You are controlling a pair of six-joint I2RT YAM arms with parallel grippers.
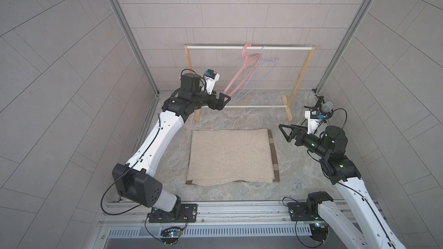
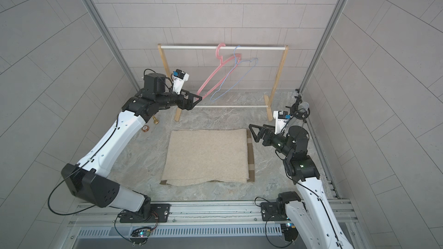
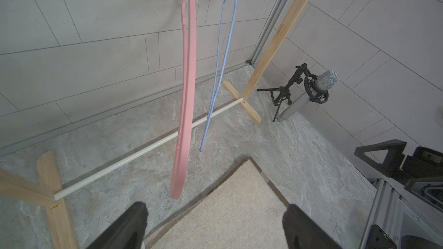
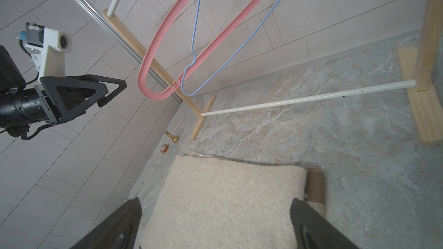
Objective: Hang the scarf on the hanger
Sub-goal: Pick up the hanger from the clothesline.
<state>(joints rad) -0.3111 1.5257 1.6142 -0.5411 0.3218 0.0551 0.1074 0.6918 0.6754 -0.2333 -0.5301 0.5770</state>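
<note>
The pink hanger's lower end (image 3: pixel 176 189) meets my left gripper far from the hook, so my right gripper should hold the hanger while my left gripper takes the hook (image 1: pixel 244 50).
The scarf (image 1: pixel 230 156) (image 2: pixel 206 156) is a folded beige cloth lying flat mid-table. It also shows below the fingers in both wrist views (image 3: pixel 227 216) (image 4: pixel 223 200). The pink plastic hanger (image 1: pixel 244 52) (image 2: pixel 217 52) hangs by its hook from the rack's top rail, tilted toward my left arm. My left gripper (image 1: pixel 226 98) (image 2: pixel 197 99) (image 3: pixel 215 208) is open, raised at the hanger's (image 3: pixel 187 92) lower end. That end hangs just ahead of the fingers, with nothing between them. My right gripper (image 1: pixel 284 131) (image 2: pixel 253 130) (image 4: pixel 215 202) is open and empty, hovering off the scarf's far right corner.
A blue wire hanger (image 3: pixel 201 144) hangs beside the pink one. The wooden rack (image 1: pixel 303 73) has a white top rail and a low crossbar across the table's back. A microphone on a small tripod (image 1: pixel 326 107) stands back right. A small brass piece (image 2: pixel 155 120) and a round disc (image 2: pixel 145 129) lie back left. A brown mat (image 1: pixel 275 159) lies under the scarf.
</note>
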